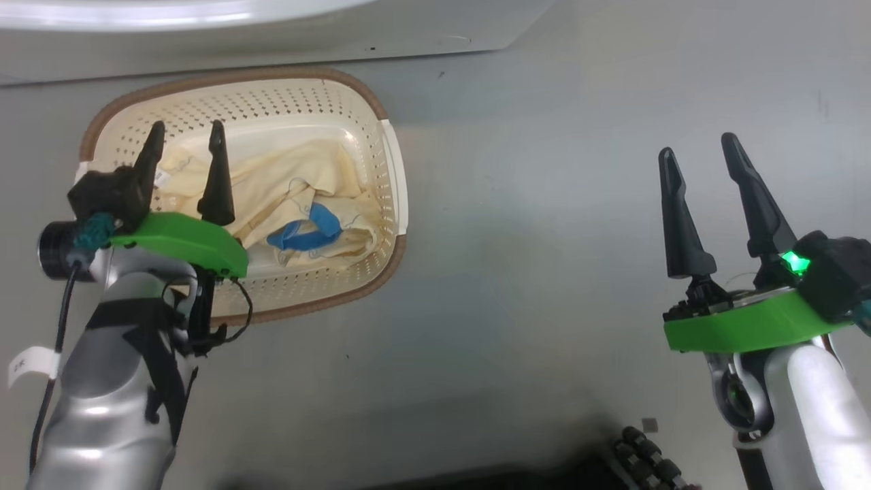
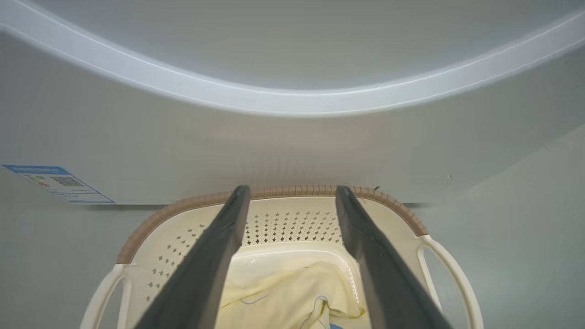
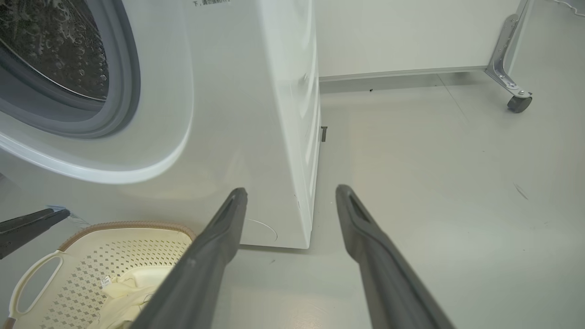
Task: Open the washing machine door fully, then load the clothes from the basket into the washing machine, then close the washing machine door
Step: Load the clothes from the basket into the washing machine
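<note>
The blue piece [image 1: 324,222] lies along the edge of the limp pale yellow cloth [image 1: 287,189], so the blue piece will come along and hang down below when I lift the clothes.
The cream basket [image 1: 381,204] with a brown rim sits on the floor in front of the white washing machine [image 3: 237,114]. Inside it lie the clothes [image 1: 299,190]: pale yellow cloth with a blue piece [image 1: 306,235]. My left gripper [image 1: 187,139] hangs open above the basket's left part, nothing between its fingers; the left wrist view looks down past them at the clothes [image 2: 283,292] and the basket [image 2: 283,192]. My right gripper [image 1: 701,150] is open and empty over bare floor, right of the basket. The drum [image 3: 55,45] and grey gasket show uncovered; the door is out of view.
A blue label [image 2: 59,183] sits low on the washer's front. A white panel on a castor [image 3: 518,103] stands at the back right. Open grey floor stretches right of the washer. Dark parts of my base [image 1: 646,456] show at the bottom.
</note>
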Controlling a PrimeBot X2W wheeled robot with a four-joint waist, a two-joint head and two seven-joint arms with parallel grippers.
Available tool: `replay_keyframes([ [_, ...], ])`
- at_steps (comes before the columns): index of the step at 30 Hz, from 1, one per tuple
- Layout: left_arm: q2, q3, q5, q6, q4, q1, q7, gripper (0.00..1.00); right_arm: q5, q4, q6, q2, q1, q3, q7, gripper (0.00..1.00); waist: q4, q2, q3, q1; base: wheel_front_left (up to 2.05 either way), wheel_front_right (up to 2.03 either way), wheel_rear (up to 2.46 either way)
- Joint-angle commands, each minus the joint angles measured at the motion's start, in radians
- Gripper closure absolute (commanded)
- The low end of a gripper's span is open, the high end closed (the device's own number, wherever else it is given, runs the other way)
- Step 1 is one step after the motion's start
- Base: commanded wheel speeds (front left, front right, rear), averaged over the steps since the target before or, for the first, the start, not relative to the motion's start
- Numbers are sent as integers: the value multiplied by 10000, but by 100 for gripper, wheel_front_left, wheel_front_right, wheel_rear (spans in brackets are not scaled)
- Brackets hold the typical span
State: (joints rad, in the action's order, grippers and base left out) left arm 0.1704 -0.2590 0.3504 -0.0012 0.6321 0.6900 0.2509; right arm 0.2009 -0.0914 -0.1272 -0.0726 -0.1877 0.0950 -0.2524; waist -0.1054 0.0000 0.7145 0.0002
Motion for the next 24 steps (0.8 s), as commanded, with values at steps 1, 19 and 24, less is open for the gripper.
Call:
replay_keyframes([
  [1,209,407,78,-133,88,200,104,0,-115,-357,-35,-151,-62,151,-93,0,107,0,365,-2,0,0,0],
  [19,-308,39,-347,-803,3115,1248,95,0,-127,-350,-35,-72,-398,306,-93,0,9,0,1317,-2,0,0,0],
  [24,-401,-256,-429,-982,4047,1698,75,0,-128,-350,-35,-44,-431,342,-93,0,-95,0,1542,-2,0,0,0],
])
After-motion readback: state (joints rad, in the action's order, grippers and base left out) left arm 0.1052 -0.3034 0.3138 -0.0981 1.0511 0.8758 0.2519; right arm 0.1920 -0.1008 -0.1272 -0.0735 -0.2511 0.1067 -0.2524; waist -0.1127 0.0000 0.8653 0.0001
